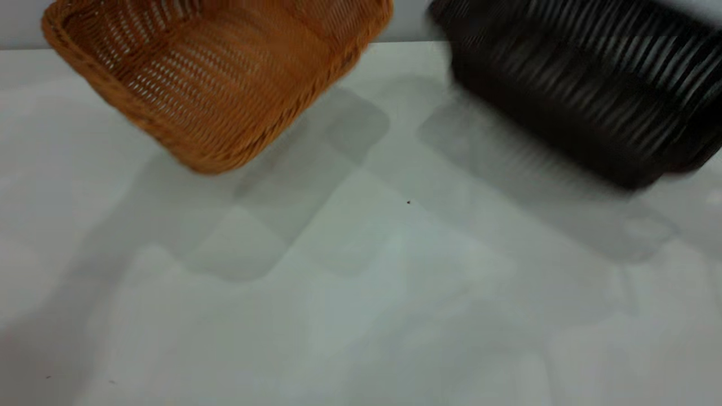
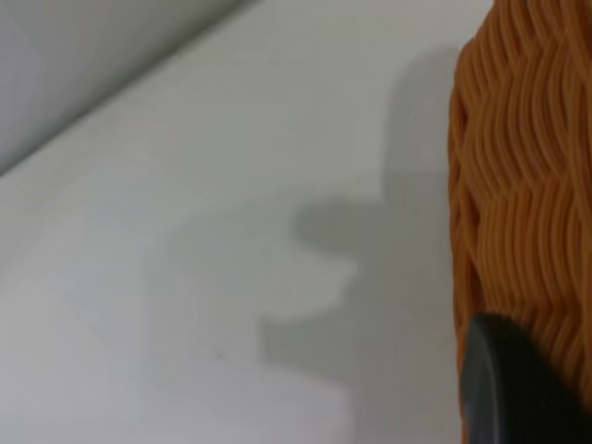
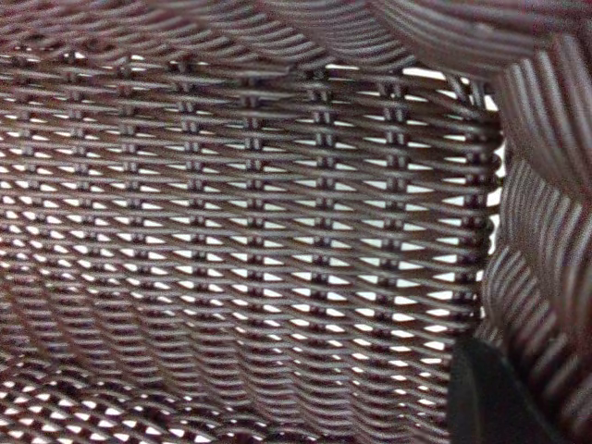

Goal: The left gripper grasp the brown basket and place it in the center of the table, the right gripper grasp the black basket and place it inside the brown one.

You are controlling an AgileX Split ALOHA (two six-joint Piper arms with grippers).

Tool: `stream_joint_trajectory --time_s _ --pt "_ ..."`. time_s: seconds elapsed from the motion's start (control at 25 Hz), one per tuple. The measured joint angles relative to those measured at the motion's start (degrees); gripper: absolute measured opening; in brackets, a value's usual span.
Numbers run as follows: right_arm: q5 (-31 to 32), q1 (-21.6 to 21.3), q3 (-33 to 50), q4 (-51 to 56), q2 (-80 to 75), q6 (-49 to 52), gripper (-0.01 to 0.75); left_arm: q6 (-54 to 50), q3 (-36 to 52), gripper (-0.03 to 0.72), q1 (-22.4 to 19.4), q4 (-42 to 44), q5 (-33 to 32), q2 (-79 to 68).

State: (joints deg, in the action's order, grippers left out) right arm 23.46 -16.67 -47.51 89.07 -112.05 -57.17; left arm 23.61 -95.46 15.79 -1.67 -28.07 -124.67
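Note:
The brown basket (image 1: 233, 88) is hanging at a tilt above the table. Next, my left gripper puts it down level in the center (image 1: 348, 220) before my right gripper lowers the black basket into it.
The brown basket (image 1: 220, 84) hangs tilted above the table (image 1: 361, 293) at the far left, its shadow cast below it. The black basket (image 1: 575, 90) hangs tilted above the table at the far right, smeared by motion. Neither gripper shows in the exterior view. In the left wrist view, my left gripper (image 2: 536, 375) has one dark finger (image 2: 509, 398) pressed on the brown basket's woven outer wall (image 2: 527, 185); the other finger is hidden behind that wall. In the right wrist view, my right gripper (image 3: 504, 402) has one dark finger (image 3: 490, 407) against the black basket's inner wall (image 3: 250, 231).
The white tabletop spreads bare below and between the two baskets, with only a tiny dark speck (image 1: 408, 202) near the middle. The table's far edge (image 1: 406, 42) meets a grey wall between the baskets. The left wrist view shows the table edge (image 2: 120, 102) too.

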Motion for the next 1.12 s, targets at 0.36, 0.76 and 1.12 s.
stream_joint_trajectory --time_s 0.36,0.76,1.12 --pt "15.4 -9.1 -5.5 -21.0 5.2 8.1 0.085 46.2 -0.1 0.084 9.1 -19.1 -7.4 -6.2" --pt "20.6 -9.2 -5.6 -22.4 5.2 8.7 0.085 62.9 -0.1 0.167 14.1 -28.0 -8.7 -10.1" --pt "24.5 -9.2 -5.7 -24.2 5.2 8.2 0.085 55.6 -0.5 0.518 14.2 -28.6 -4.6 -9.9"
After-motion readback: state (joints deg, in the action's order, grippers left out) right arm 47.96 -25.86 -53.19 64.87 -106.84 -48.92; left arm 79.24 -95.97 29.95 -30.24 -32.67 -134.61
